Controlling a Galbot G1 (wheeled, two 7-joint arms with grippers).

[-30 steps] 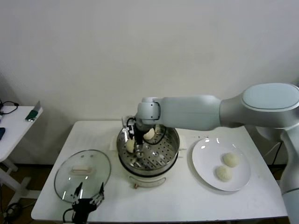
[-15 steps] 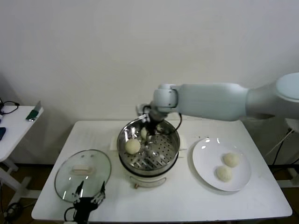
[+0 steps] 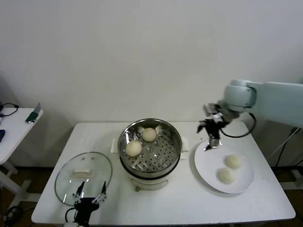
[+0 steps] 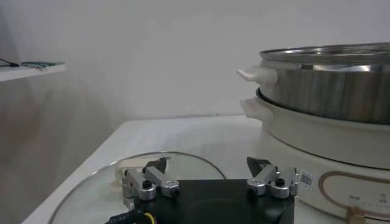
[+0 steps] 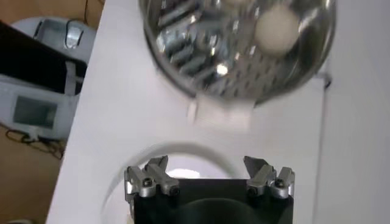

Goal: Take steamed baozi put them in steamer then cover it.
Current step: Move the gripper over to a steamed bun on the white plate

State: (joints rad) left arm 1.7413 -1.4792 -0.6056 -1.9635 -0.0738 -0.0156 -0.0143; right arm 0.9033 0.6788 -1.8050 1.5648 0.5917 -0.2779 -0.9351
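Observation:
My gripper will lift the nearer baozi (image 3: 226, 175), and it will come away alone, because the baozi on the white plate keep separate round outlines (image 3: 230, 169).
Two cream-white baozi (image 3: 134, 148) (image 3: 149, 134) lie on the perforated tray of the steel steamer (image 3: 176, 137) at the table's centre. Two more baozi (image 3: 234, 161) (image 3: 226, 175) lie on the white plate (image 3: 206, 165) to its right. My right gripper (image 3: 212, 140) is open and empty, hanging over the plate's far left rim, between steamer and plate; its wrist view shows the steamer (image 5: 183, 55) with one baozi (image 5: 278, 29). The glass cover (image 3: 66, 182) lies flat at the front left. My left gripper (image 3: 89, 195) is open and empty at the cover's near edge (image 4: 91, 189).
A side table (image 3: 14, 130) with small items stands beyond the left edge. The white wall is close behind. The steamer's cream base (image 4: 317, 137) sits near the left gripper in its wrist view.
My right gripper has left the steamer and swung right to above the plate's rim. Both baozi stay in the steamer. The left arm has not moved.

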